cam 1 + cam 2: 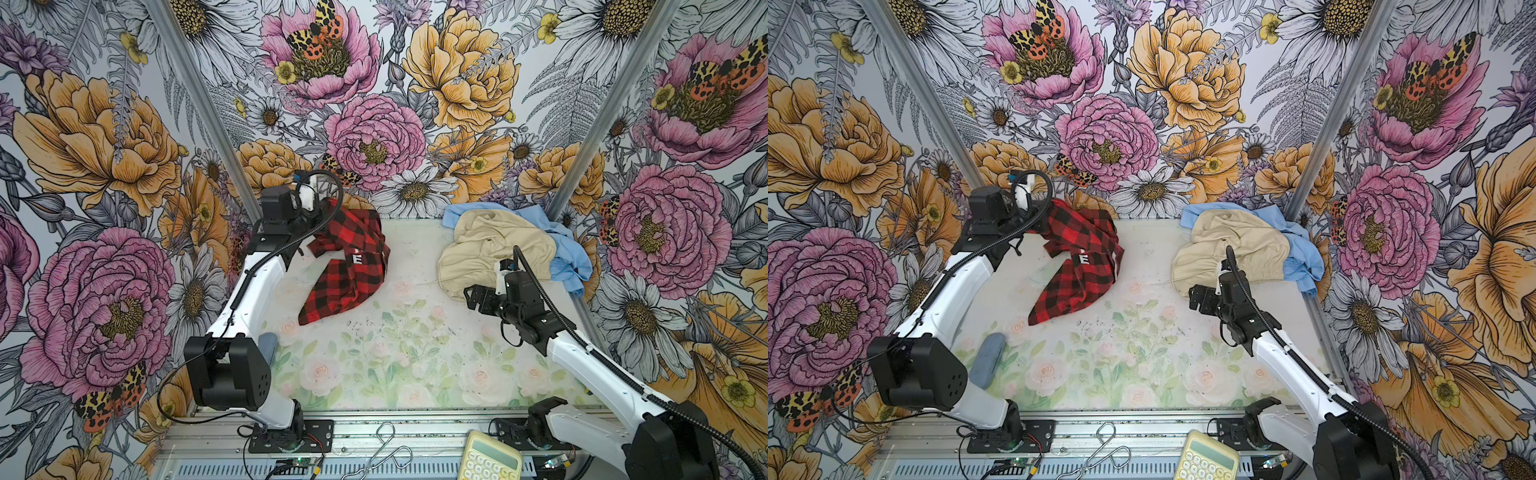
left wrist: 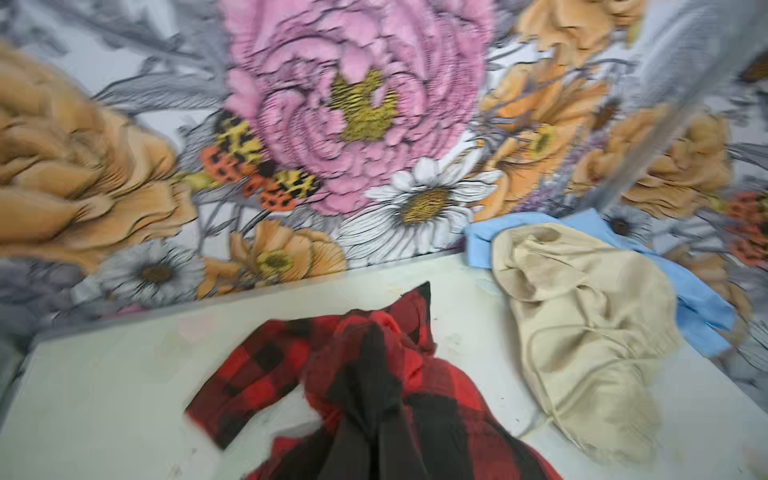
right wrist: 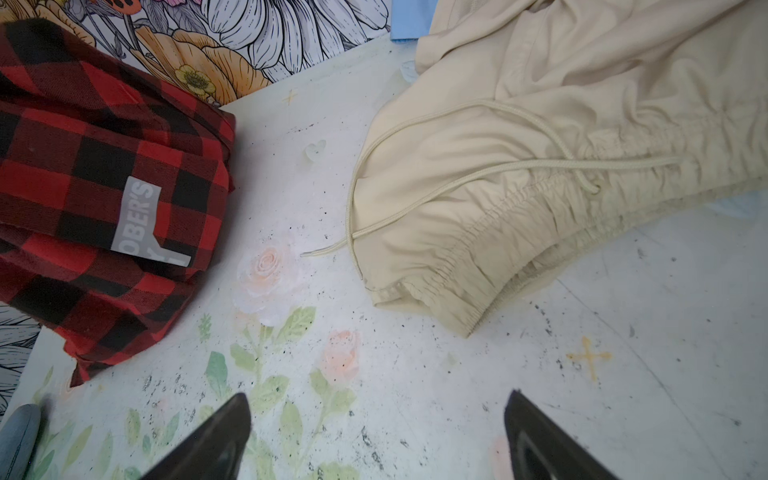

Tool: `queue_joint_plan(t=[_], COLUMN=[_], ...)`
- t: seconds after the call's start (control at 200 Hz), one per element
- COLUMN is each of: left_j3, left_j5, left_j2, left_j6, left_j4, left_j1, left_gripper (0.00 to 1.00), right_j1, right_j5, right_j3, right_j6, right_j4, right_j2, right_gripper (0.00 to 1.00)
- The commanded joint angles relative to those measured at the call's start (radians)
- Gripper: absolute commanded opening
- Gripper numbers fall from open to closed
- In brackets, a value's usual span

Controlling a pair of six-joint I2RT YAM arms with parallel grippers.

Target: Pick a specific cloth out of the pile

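Note:
The cloth's upper end is in my left gripper while the lower end trails toward my base, so I should put the cloth down and fold that lower end outward.
The cloth, red and black plaid with a grey printed patch, is apart from the pile at the back left of the table. Its upper end is pinched in my left gripper, which is shut on it. The lower end drapes onto the table. In the blurred left wrist view the dark fingers close on the cloth. The pile sits at the back right: a beige garment over a light blue one. My right gripper is open and empty in front of the beige hem.
Floral walls close in the table at the back and on both sides. A grey-blue oblong object lies near the left arm's base. A yellow calculator and a metal tool with two handle loops lie on the front rail.

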Motion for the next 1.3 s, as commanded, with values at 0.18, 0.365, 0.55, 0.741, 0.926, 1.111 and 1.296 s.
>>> queue_joint_plan(t=[0.18, 0.365, 0.55, 0.741, 0.926, 1.111, 1.296], left_j3=[-0.003, 0.053, 0.178, 0.282, 0.265, 0.177, -0.010], left_j5=[-0.389, -0.165, -0.092, -0.139, -0.139, -0.304, -0.405], left_j2=[0.049, 0.113, 0.255, 0.436, 0.411, 0.208, -0.007], left_j6=[-0.082, 0.065, 0.248, 0.248, 0.252, 0.274, 0.291], left_j4=[-0.074, -0.093, -0.228, -0.336, -0.335, -0.336, -0.452], left_j1=[0.097, -0.027, -0.203, -0.235, -0.229, -0.246, -0.246], left_gripper=[0.00, 0.00, 0.02, 0.07, 0.59, 0.99, 0.99], right_j1=[-0.002, -0.001, -0.001, -0.002, -0.001, -0.001, -0.002], right_j5=[-0.016, -0.015, -0.030, -0.017, -0.030, -0.035, -0.046], right_j3=[0.024, 0.029, 0.037, 0.030, 0.042, 0.038, 0.025], right_j6=[0.008, 0.011, 0.008, -0.013, -0.011, -0.020, -0.018], right_j4=[0.018, 0.017, 0.018, 0.016, 0.017, 0.017, 0.023], right_j2=[0.028, 0.044, 0.057, 0.049, 0.074, 0.080, 0.072], right_gripper=[0.95, 0.96, 0.95, 0.95, 0.95, 0.95, 0.95])
